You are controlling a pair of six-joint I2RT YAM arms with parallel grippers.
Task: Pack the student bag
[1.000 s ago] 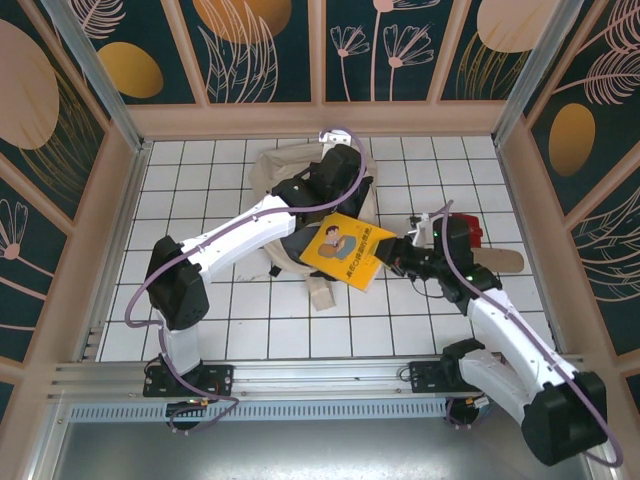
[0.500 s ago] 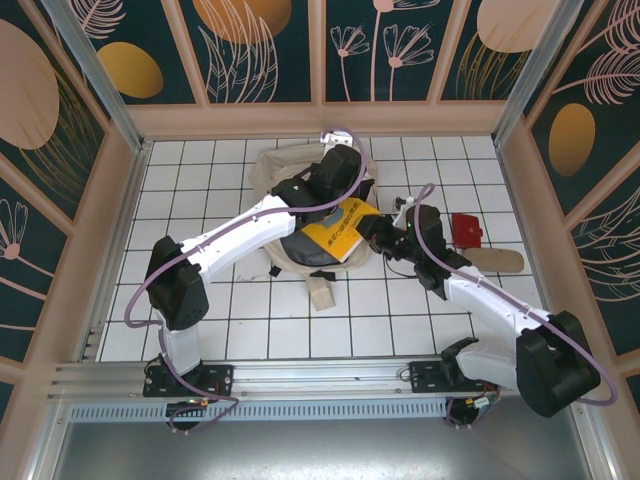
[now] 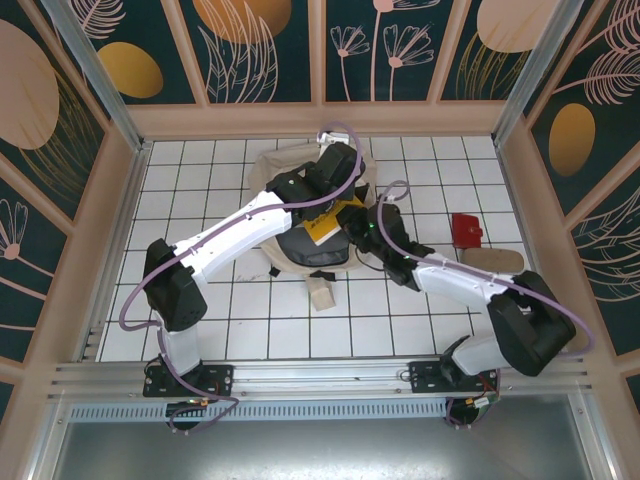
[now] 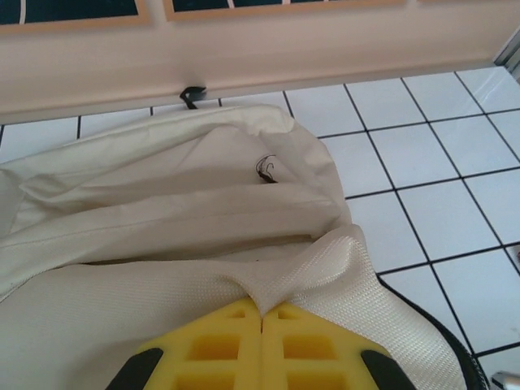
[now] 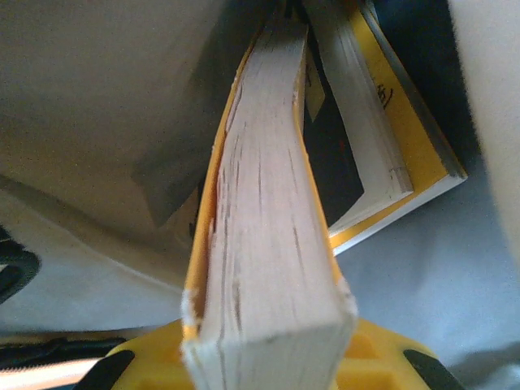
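My right gripper should keep pushing, as the held book (image 5: 262, 179) points into the bag's opening next to the packed book (image 5: 380, 150), until the held book is inside, and then let go.
The student bag (image 3: 285, 180) lies beige and slumped on the white tiles at the back centre, its dark mouth (image 3: 308, 247) facing the front. My left gripper (image 3: 335, 188) is shut on the bag's upper flap; in the left wrist view its gripper (image 4: 262, 313) pinches the woven beige fabric (image 4: 162, 211) into a fold. A yellow book (image 3: 325, 222) sits partly inside the mouth, and my right gripper (image 3: 354, 226) is shut on it. The right wrist view looks along the book's page edge (image 5: 264, 227) into the bag. Another yellow-covered book (image 5: 382, 138) lies inside.
A red object (image 3: 465, 228) and a flat tan object (image 3: 490, 260) lie on the tiles to the right of the bag. A beige strap (image 3: 322, 293) trails toward the front. Wooden walls (image 3: 320, 118) enclose the table.
My right arm has swung left and carried the yellow book from beside the bag into its mouth. The left gripper has kept hold of the flap.
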